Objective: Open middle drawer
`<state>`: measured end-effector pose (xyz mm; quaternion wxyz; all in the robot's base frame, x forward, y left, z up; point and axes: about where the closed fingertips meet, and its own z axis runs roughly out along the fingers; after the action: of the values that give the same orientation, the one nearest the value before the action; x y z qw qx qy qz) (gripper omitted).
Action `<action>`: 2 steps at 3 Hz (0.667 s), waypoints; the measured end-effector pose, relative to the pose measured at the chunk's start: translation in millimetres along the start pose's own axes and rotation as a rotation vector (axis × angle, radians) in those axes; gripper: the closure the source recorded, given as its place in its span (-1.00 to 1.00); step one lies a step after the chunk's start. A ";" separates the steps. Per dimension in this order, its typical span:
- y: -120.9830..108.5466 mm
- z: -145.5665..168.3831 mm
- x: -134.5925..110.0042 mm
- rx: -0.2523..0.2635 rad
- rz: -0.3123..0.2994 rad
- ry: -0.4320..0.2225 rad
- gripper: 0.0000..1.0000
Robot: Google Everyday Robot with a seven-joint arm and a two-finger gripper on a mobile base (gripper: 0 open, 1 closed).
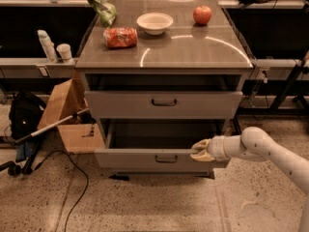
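My gripper is pinching the top edge (185,150) of the partly open middle drawer, so I should let go of the edge, reach inside behind the drawer's front (191,139) and pull the drawer out further.
The middle drawer (140,159), a wide grey front with a small dark bar handle (166,158), stands pulled out from the cabinet, its dark inside showing behind the front. My gripper (199,151) is at the right part of the drawer's top edge, its pale fingers (201,144) closed over that edge. My white arm (263,149) reaches in from the lower right. The upper drawer (164,104) sits above, less far out. The lowest drawer is hidden behind the middle one.
On the cabinet top (193,47) lie a red bag (120,37), a white bowl (154,22), an apple (202,14) and a green bag (99,4). A cardboard box (65,115), a backpack (24,117), a pole (48,127) and a floor cable (72,178) are on the left.
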<state>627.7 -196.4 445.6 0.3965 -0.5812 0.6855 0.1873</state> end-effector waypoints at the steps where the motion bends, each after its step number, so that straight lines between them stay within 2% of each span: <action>1: 7.7 -2.6 -2.3 0.003 -0.014 -0.019 1.00; 2: 7.7 -2.5 -2.3 0.003 -0.014 -0.019 0.64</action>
<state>619.6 -194.7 447.3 0.4053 -0.5835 0.6778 0.1891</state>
